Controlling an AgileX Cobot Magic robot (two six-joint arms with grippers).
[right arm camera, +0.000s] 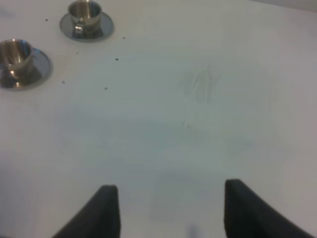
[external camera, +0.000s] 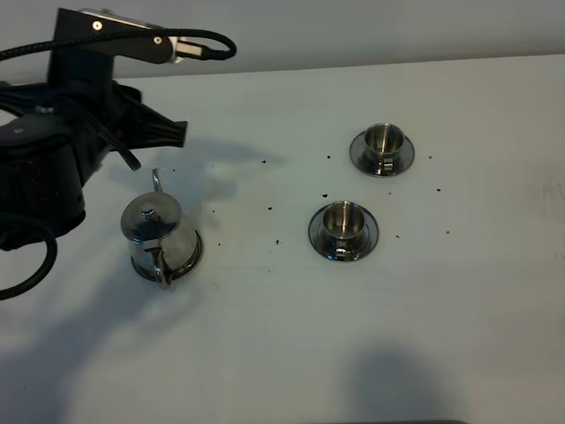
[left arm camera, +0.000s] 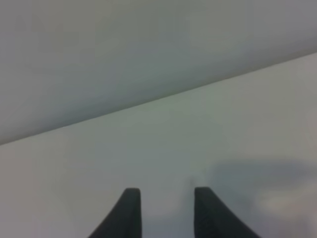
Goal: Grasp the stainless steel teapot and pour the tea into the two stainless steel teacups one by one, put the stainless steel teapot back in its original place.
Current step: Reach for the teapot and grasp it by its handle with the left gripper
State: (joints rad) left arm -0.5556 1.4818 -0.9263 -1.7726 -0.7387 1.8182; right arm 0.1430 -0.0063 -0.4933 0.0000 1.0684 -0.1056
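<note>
I should swing my left gripper back and bring it down over the teapot's loop handle [external camera: 161, 268], because the gripper is reaching past the teapot's spout [external camera: 156, 180] while the handle faces the front.
The stainless steel teapot [external camera: 157, 231] stands upright at the left of the white table, spout pointing away and loop handle toward the front. The two steel teacups, the far one [external camera: 382, 140] and the near one [external camera: 342, 219], each sit on a saucer right of centre. They also show in the right wrist view: the far cup [right arm camera: 85, 11] and the near cup [right arm camera: 15, 53]. My left gripper [left arm camera: 167, 214] is open and empty, held above and behind the teapot [external camera: 172, 132]. My right gripper [right arm camera: 168, 213] is open and empty over bare table, well apart from the cups.
Small dark specks [external camera: 270, 209] are scattered over the table between the teapot and the cups. The table's far edge meets a grey wall [left arm camera: 148, 49]. The left arm's black cables [external camera: 26, 256] hang at the left edge. The right arm is outside the exterior view.
</note>
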